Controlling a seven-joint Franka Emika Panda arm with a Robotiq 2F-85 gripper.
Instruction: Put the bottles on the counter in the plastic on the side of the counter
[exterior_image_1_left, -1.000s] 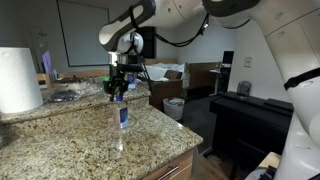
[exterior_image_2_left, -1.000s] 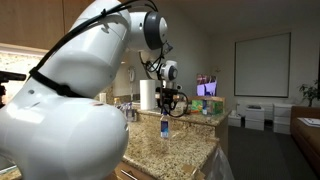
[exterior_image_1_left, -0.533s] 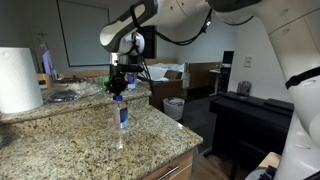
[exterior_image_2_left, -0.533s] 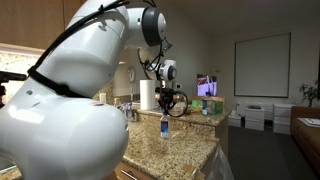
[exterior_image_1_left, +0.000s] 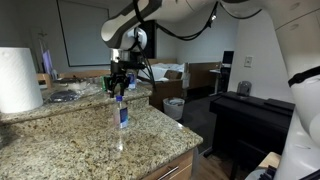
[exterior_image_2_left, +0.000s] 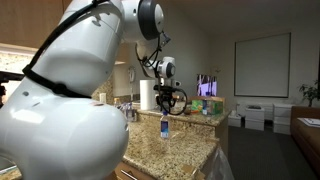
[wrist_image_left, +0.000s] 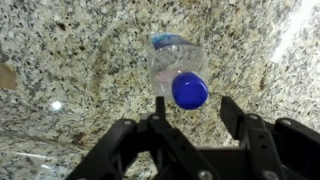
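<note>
Next, I open wide and lower around the cap before I close and lift the bottle, because the bottle's blue cap (wrist_image_left: 190, 91) sits just beyond my gripper's fingers.
One clear water bottle (exterior_image_1_left: 121, 116) with a blue label stands upright on the granite counter (exterior_image_1_left: 70, 145); it also shows in an exterior view (exterior_image_2_left: 164, 127). In the wrist view I look straight down on its blue cap (wrist_image_left: 189, 90). My gripper (exterior_image_1_left: 119, 88) hangs just above the cap, also seen in an exterior view (exterior_image_2_left: 170, 107). Its fingers (wrist_image_left: 191, 108) are open and spread either side of the cap, not touching it. The bin lined with whitish plastic (exterior_image_1_left: 174, 107) stands on the floor beyond the counter's end.
A big white paper-towel roll (exterior_image_1_left: 18, 80) stands on the counter at one end, also in an exterior view (exterior_image_2_left: 148, 95). Black piano-like furniture (exterior_image_1_left: 250, 115) is beside the counter. A brown cardboard box (exterior_image_1_left: 165, 90) sits behind the bin.
The upper arm has shifted slightly; the gripper stays over the bottle, and the bottle has not moved.
</note>
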